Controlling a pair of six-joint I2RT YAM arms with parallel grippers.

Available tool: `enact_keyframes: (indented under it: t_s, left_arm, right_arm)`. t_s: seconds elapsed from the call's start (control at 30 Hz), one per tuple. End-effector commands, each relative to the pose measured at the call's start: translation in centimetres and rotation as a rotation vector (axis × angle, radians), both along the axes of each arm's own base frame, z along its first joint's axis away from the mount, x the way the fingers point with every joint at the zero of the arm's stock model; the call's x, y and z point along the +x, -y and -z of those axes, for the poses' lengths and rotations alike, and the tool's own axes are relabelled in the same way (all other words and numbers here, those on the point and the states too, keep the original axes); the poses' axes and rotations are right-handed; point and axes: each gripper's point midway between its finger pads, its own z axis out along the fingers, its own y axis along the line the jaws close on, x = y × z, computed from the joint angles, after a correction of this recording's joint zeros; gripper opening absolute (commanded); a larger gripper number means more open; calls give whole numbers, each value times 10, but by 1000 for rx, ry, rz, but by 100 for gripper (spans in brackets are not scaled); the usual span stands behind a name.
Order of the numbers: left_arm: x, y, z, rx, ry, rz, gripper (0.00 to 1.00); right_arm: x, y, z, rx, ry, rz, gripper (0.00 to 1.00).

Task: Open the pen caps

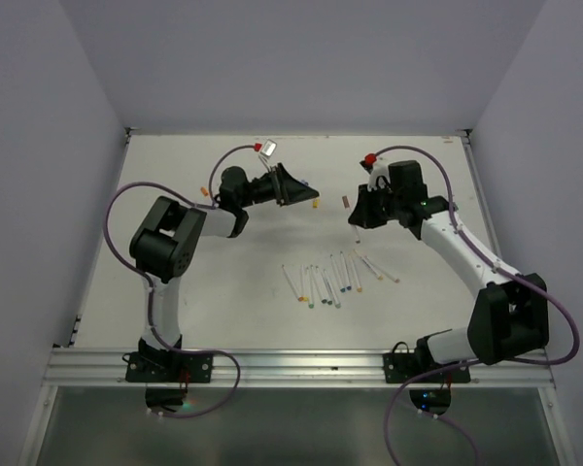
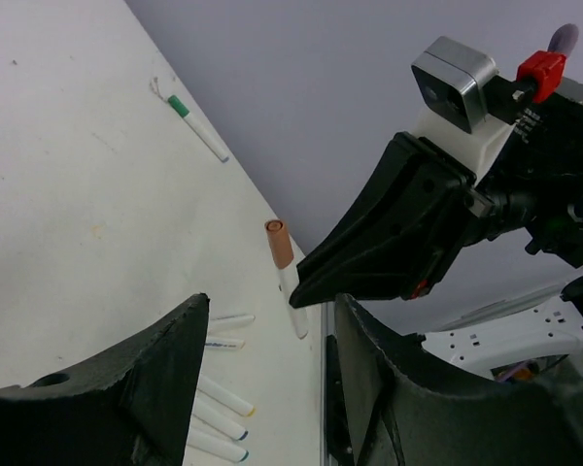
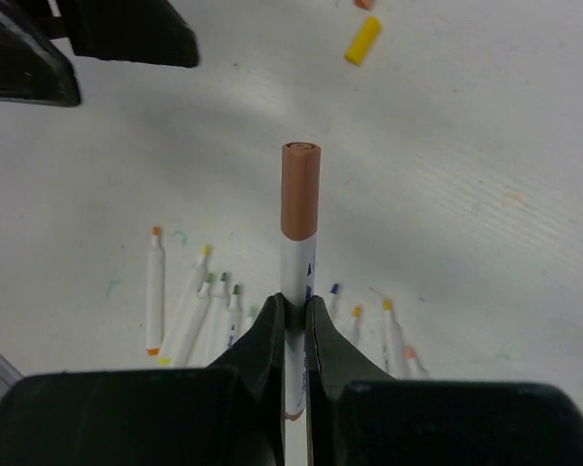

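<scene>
My left gripper should close on the brown cap [image 3: 299, 194] and pull it off, because my right gripper is holding the pen's white body [image 3: 297, 264] with the cap still on.
My right gripper [image 3: 291, 306] is shut on the white barrel of a pen [image 3: 296, 272] and holds it up off the table. The brown cap [image 3: 300, 189] sits on the pen's far end. In the left wrist view the same capped pen [image 2: 284, 267] sticks out of the right gripper [image 2: 306, 282], a little beyond my open left gripper [image 2: 272, 359]. Nothing lies between the left fingers [image 2: 165, 379]. From above, the left gripper [image 1: 311, 191] and the right gripper [image 1: 360, 218] face each other over mid-table, the brown cap [image 1: 345, 202] between them.
Several white pens [image 1: 338, 278] with coloured tips lie in a row near the table's middle. A loose yellow cap [image 1: 316, 204] lies below the left gripper, an orange cap [image 1: 203, 192] further left. One pen with a green cap [image 2: 196, 124] lies apart.
</scene>
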Motion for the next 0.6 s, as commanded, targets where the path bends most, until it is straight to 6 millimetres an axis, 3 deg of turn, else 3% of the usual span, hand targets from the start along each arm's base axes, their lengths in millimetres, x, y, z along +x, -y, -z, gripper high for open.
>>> enact_keyframes:
  t_s: [0.0, 0.17, 0.47, 0.57]
  left_arm:
    - [-15, 11, -42, -4, 165, 7, 58]
    - [-18, 17, -40, 14, 162, 4, 58]
    - [-21, 18, -31, 43, 147, 19, 54]
    - [-21, 17, -31, 45, 145, 21, 49]
  right_arm:
    - [-11, -43, -29, 131, 39, -96, 0]
    - [-14, -72, -41, 162, 65, -149, 0]
    - [-7, -83, -47, 170, 92, -136, 0]
    - [-6, -85, -47, 175, 96, -137, 0]
